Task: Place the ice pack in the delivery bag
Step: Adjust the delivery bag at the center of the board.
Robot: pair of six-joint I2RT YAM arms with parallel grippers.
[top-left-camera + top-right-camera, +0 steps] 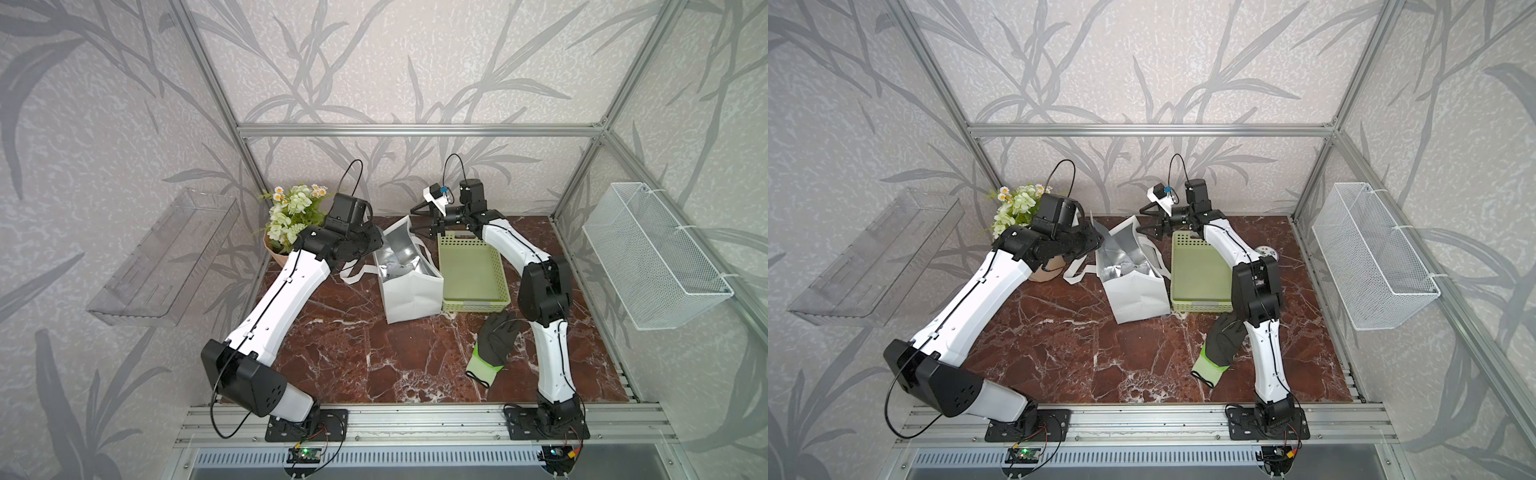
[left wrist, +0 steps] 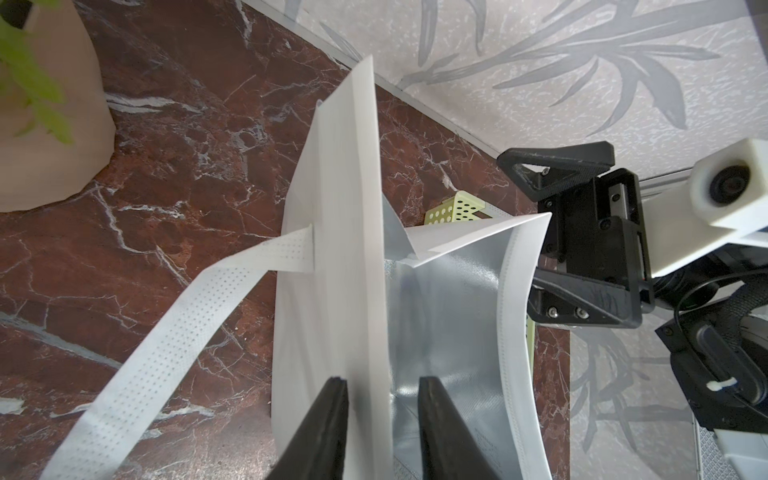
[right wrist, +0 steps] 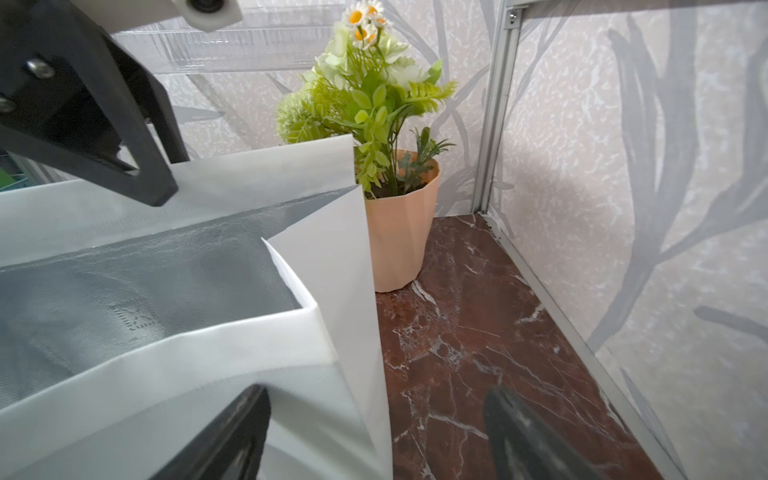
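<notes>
The delivery bag's narrow folded end (image 1: 412, 295) faces me, so next my right gripper takes the bag's far corner (image 1: 409, 220) beside the green basket and swings the bag's strap side toward me.
The delivery bag (image 1: 411, 293) (image 1: 1136, 297) stands open mid-table, white with silver foil lining (image 2: 449, 316). Only the foil lining shows inside it. My left gripper (image 2: 383, 380) straddles the bag's left wall, one finger outside and one inside, with a small gap still showing. In the top views its own wrist hides it. My right gripper (image 1: 422, 219) (image 3: 376, 392) hovers wide open at the bag's far right corner. One of its fingers is over the bag wall and the other over the table. It holds nothing.
A green basket (image 1: 473, 270) touches the bag's right side. A black and green glove (image 1: 492, 349) lies by the right arm. A flower pot (image 3: 401, 232) stands at the back left corner. One white strap handle (image 2: 174, 332) trails onto the marble. Shelves hang on both side walls.
</notes>
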